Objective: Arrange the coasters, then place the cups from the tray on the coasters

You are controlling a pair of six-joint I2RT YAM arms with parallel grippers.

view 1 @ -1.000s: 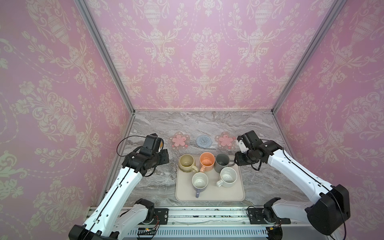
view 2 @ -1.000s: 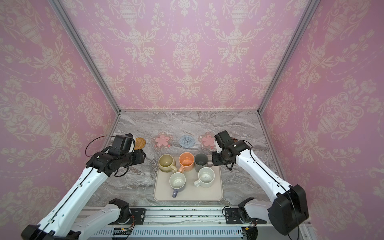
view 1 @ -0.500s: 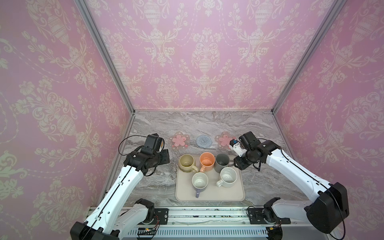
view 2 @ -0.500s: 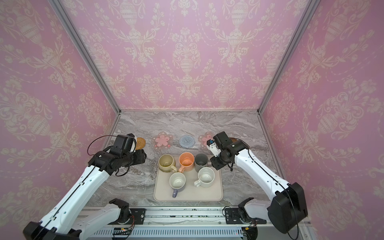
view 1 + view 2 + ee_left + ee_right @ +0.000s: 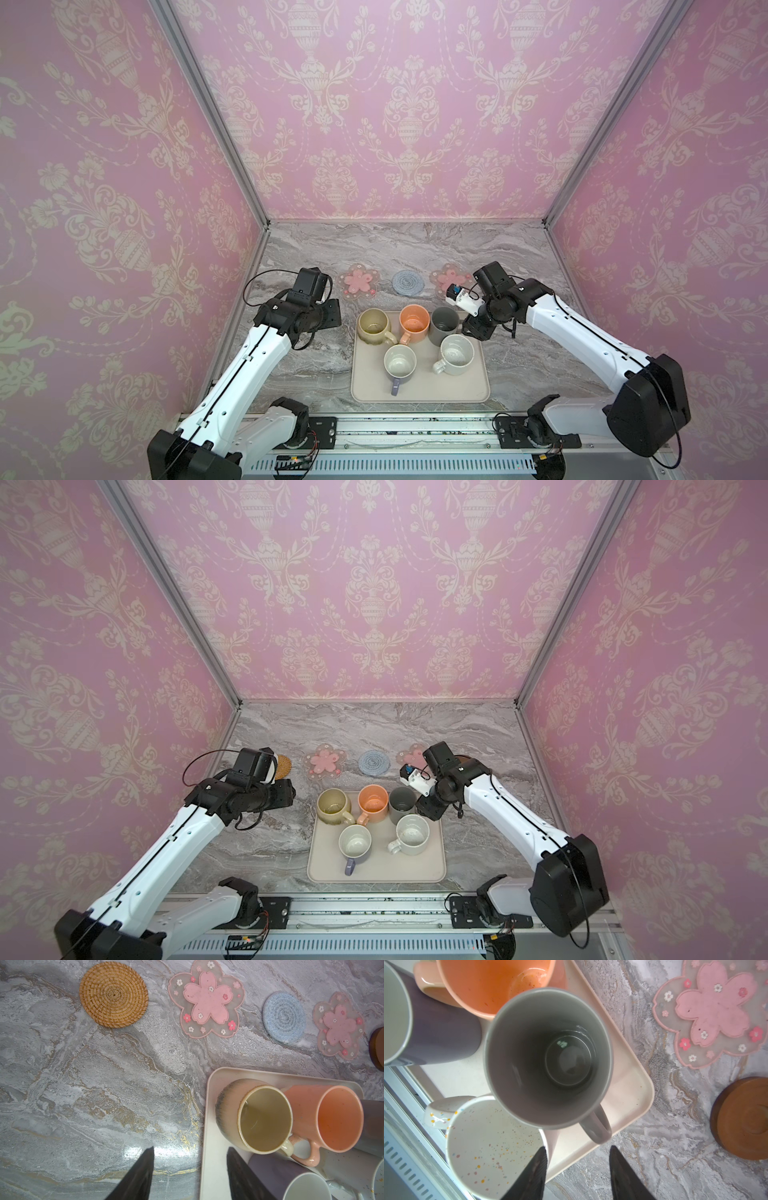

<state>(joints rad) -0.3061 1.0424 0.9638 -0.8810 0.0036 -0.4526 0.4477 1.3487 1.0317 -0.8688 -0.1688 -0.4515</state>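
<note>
The dark grey cup's handle [image 5: 597, 1125] is pointing into the open fingers of my right gripper. I keep moving toward the dark grey cup until the fingers are on both sides of the cup's handle, then close them.
Five cups stand on the cream tray [image 5: 419, 395]: beige-yellow [image 5: 373, 326], peach-orange [image 5: 414, 322], dark grey [image 5: 444, 325], speckled white [image 5: 456, 353] and lavender [image 5: 400, 361]. Behind the tray the coasters lie in a row: rattan [image 5: 284, 764], flower [image 5: 357, 280], blue-grey knit [image 5: 407, 282], second flower [image 5: 451, 276], and a brown wooden disc [image 5: 743, 1118]. My left gripper [image 5: 190, 1148] is open over the tray's left rim, short of the beige-yellow cup [image 5: 264, 1118]. My right gripper [image 5: 577, 1147] is open over the tray's corner, just short of the dark grey cup's handle [image 5: 596, 1126].
Pink patterned walls close in the marble table [image 5: 407, 245] on three sides. A metal rail [image 5: 415, 430] with the arm bases runs along the front edge. In the left wrist view bare marble [image 5: 93, 1095] lies left of the tray.
My right gripper has come down and forward to the tray's back right corner beside the dark grey cup. My left gripper has edged slightly toward the tray. Cups and coasters have not moved.
</note>
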